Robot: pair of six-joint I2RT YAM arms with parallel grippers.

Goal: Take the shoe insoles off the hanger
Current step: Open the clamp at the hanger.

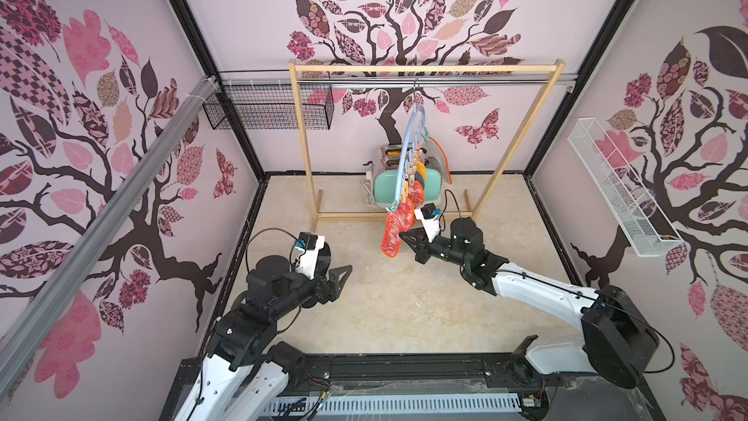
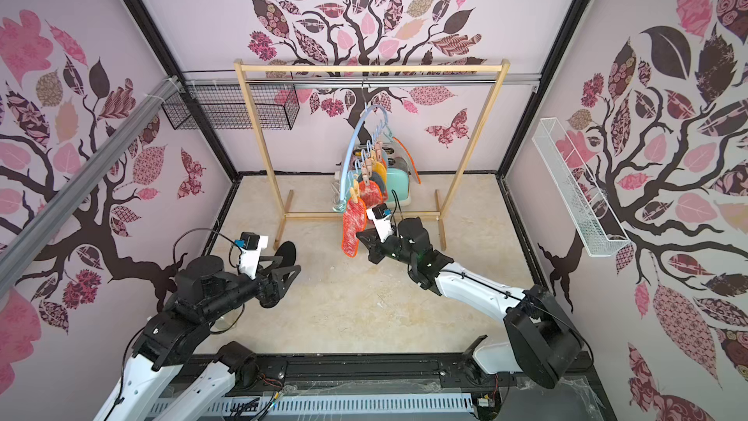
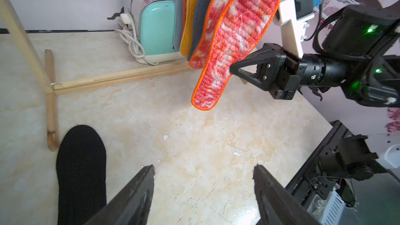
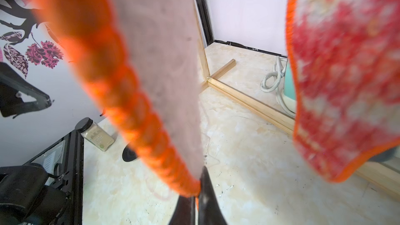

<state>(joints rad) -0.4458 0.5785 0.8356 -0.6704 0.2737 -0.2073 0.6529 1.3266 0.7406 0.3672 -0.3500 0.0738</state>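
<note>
A clothespin still holds the top of the front red-white insole (image 2: 354,204) in my right gripper. My left gripper should squeeze that clothespin (image 2: 353,191) open before I pull.
The pale blue hanger (image 1: 406,147) (image 2: 351,147) hangs by its hook from the wooden rack. Several shoe insoles are pinned to it: yellow (image 3: 191,18), dark grey (image 3: 202,14) and red-white ones. My right gripper (image 1: 402,234) (image 2: 359,236) (image 3: 232,70) (image 4: 198,193) is shut on the orange edge of the front red-white insole (image 1: 394,232) (image 2: 351,232) (image 3: 229,46) (image 4: 164,61), which still hangs from its clothespin. A black insole (image 3: 81,169) (image 2: 288,252) lies flat on the floor. My left gripper (image 3: 204,166) (image 2: 293,263) is open and holds nothing, just beside the black insole.
The wooden rack (image 1: 425,68) stands at the back, its base bars on the floor. A mint toaster (image 1: 388,190) (image 3: 158,27) with a coiled cord sits behind the hanger. A black wire basket (image 1: 267,111) and a white one (image 1: 619,188) hang on the walls. A spice jar (image 4: 97,137) stands near the left arm.
</note>
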